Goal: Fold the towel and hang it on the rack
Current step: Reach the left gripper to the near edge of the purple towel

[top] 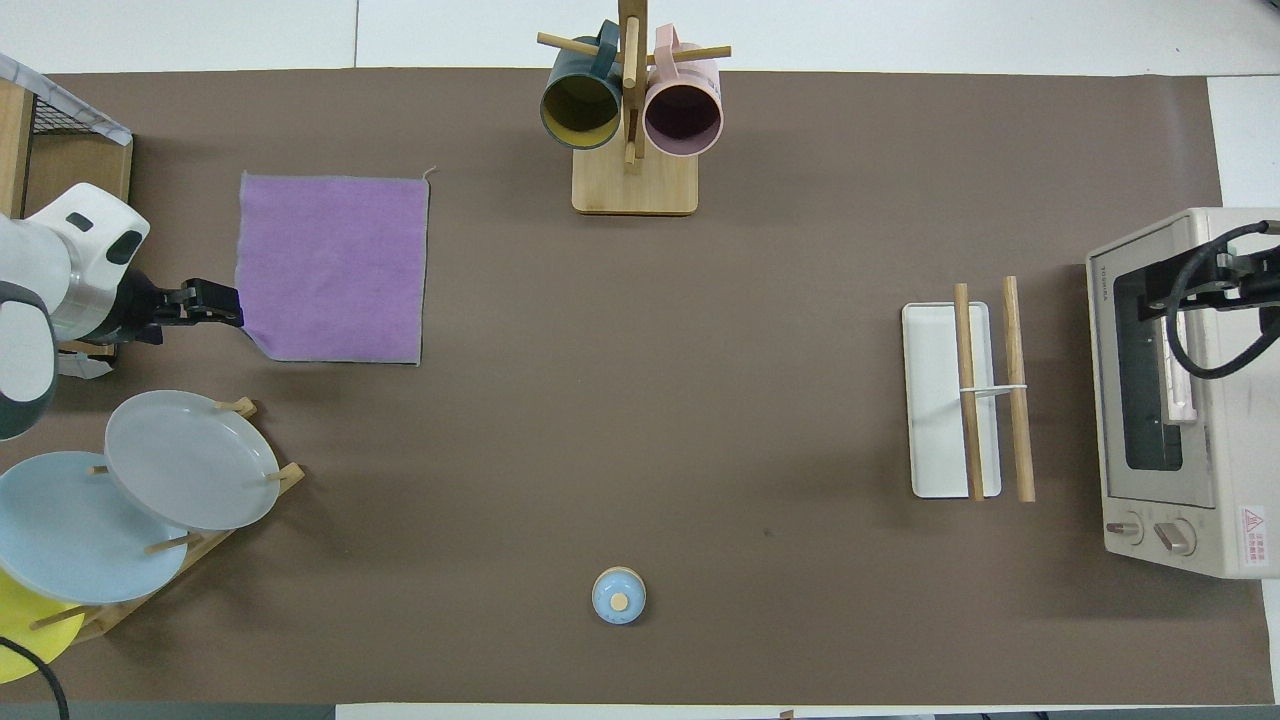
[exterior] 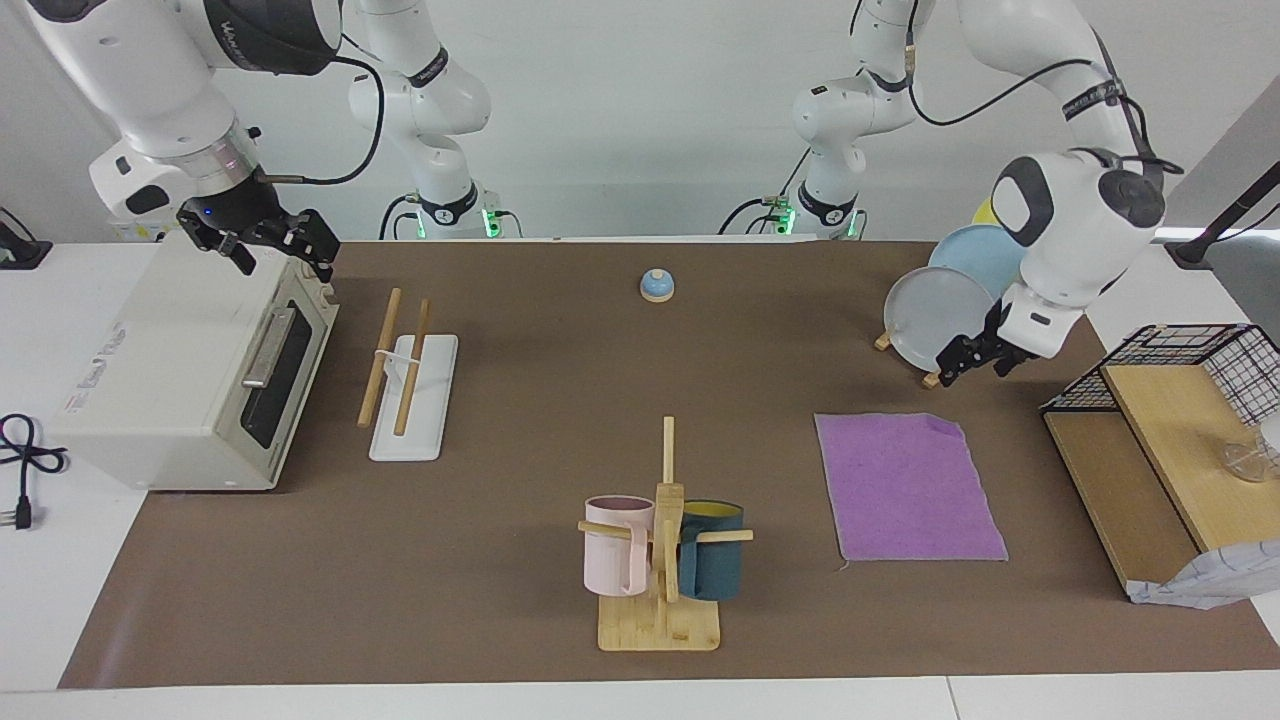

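The purple towel [top: 332, 269] has a thin grey rim [top: 348, 361] along its edge, so I should expect a hidden grey bottom side to show when I hang it on the rack.
The purple towel [exterior: 908, 487] [top: 335, 265] lies flat and unfolded on the brown mat toward the left arm's end of the table. My left gripper [exterior: 975, 360] [top: 210, 305] hangs open and empty in the air just off the towel's corner nearest the robots, between the towel and the plate stand. The rack [exterior: 397, 362] [top: 990, 390], two light wooden rods on a white base, stands toward the right arm's end beside the toaster oven. My right gripper [exterior: 278, 250] [top: 1235, 275] is open and empty over the toaster oven.
A toaster oven [exterior: 180, 370] [top: 1180, 390] stands at the right arm's end. A mug tree [exterior: 665, 530] [top: 630, 110] stands at the middle, farthest from the robots. A plate stand [exterior: 935, 310] [top: 180, 470], a blue knob [exterior: 657, 286] [top: 619, 596] and a wire basket on a wooden shelf [exterior: 1170, 440] are also here.
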`<act>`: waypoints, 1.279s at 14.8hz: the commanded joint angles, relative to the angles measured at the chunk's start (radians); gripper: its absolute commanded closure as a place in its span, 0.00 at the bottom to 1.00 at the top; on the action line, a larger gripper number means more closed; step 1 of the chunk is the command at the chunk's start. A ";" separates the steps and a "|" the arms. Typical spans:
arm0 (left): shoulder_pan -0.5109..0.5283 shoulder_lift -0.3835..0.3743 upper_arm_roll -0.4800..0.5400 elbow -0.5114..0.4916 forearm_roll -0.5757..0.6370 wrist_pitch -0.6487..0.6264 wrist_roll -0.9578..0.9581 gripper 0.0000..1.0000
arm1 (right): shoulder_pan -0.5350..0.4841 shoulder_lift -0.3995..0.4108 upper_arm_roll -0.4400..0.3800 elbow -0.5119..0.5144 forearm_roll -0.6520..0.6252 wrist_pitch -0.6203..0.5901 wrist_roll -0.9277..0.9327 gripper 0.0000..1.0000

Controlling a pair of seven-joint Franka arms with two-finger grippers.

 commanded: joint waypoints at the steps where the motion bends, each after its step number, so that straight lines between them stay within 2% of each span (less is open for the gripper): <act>1: 0.032 0.077 -0.004 0.016 -0.072 0.062 0.003 0.01 | -0.011 -0.020 0.007 -0.025 0.001 0.010 -0.014 0.00; 5: 0.036 0.134 -0.004 0.022 -0.107 0.119 0.000 0.05 | -0.011 -0.020 0.007 -0.025 0.001 0.010 -0.014 0.00; 10: 0.037 0.162 -0.001 0.026 -0.107 0.140 -0.002 0.21 | -0.015 -0.033 0.004 -0.028 0.001 -0.053 -0.017 0.00; 12: 0.040 0.183 0.000 0.031 -0.107 0.159 -0.002 0.23 | -0.006 -0.034 0.007 -0.028 0.001 -0.072 -0.020 0.00; 15: 0.051 0.194 0.000 0.054 -0.105 0.156 -0.002 0.27 | -0.003 -0.036 0.037 -0.033 0.003 -0.060 -0.080 0.00; 19: 0.052 0.197 0.001 0.057 -0.105 0.154 -0.002 0.42 | -0.003 -0.036 0.079 -0.044 0.004 -0.008 -0.080 0.00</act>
